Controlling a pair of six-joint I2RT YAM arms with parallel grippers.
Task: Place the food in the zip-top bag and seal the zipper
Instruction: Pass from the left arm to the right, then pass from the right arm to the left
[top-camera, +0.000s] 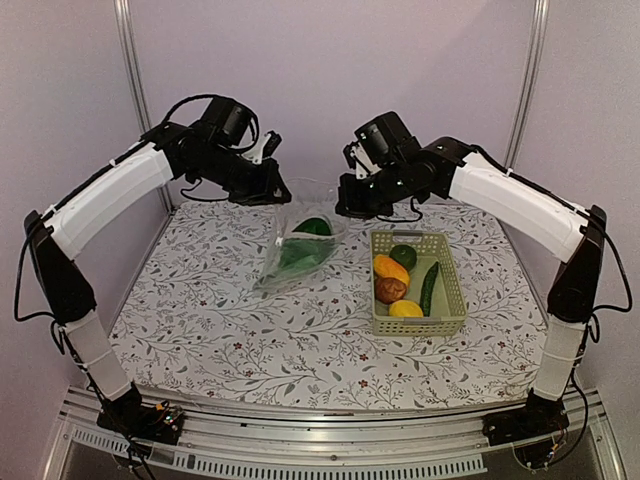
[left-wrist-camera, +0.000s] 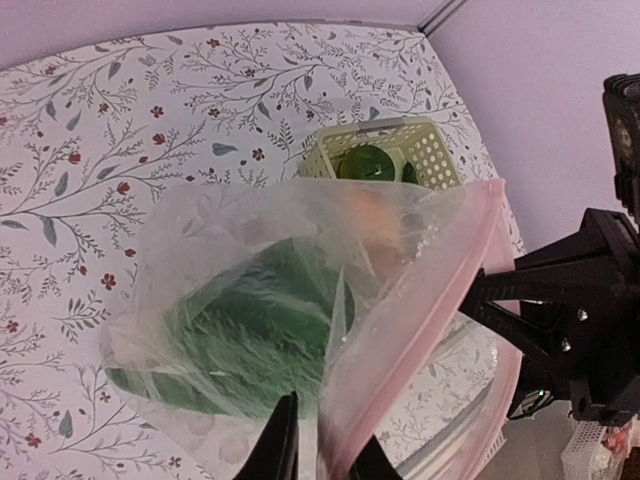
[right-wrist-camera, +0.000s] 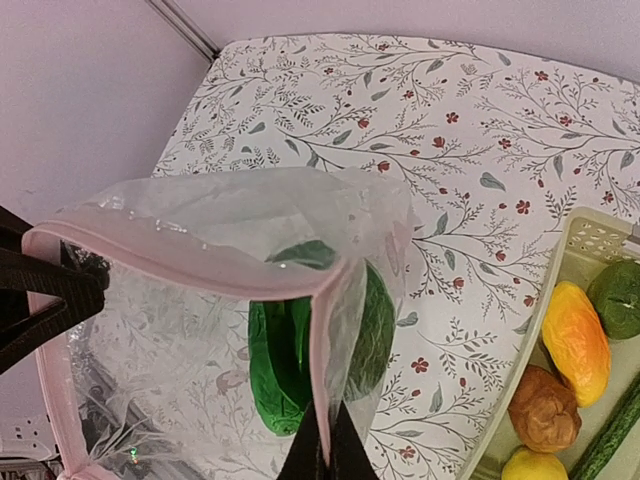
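Next, my left gripper closes tightly on the bag's pink zipper strip (left-wrist-camera: 338, 440), as its fingers are apart around the strip, before my right gripper goes off to the cucumber (top-camera: 429, 289).
The clear zip-top bag (top-camera: 300, 245) hangs at the back centre with its mouth held up between my two grippers. Its pink zipper strip (right-wrist-camera: 180, 265) is spread open, also in the left wrist view (left-wrist-camera: 420, 320). The leafy green (right-wrist-camera: 275, 370) lies inside the bag (left-wrist-camera: 250, 330). My left gripper (left-wrist-camera: 322, 455) is shut on the mouth's left edge. My right gripper (right-wrist-camera: 328, 450) is shut on the strip's right end. In the basket lie the orange-yellow oval (top-camera: 391, 268), the dark green lump (top-camera: 403, 256), the potato (top-camera: 390, 290), the lemon (top-camera: 405, 309) and the cucumber (top-camera: 430, 288).
The pale green basket (top-camera: 447, 322) stands right of the bag on the flowered tablecloth. The back wall is close behind both grippers. My right arm's black wrist (left-wrist-camera: 580, 330) fills the right side of the left wrist view.
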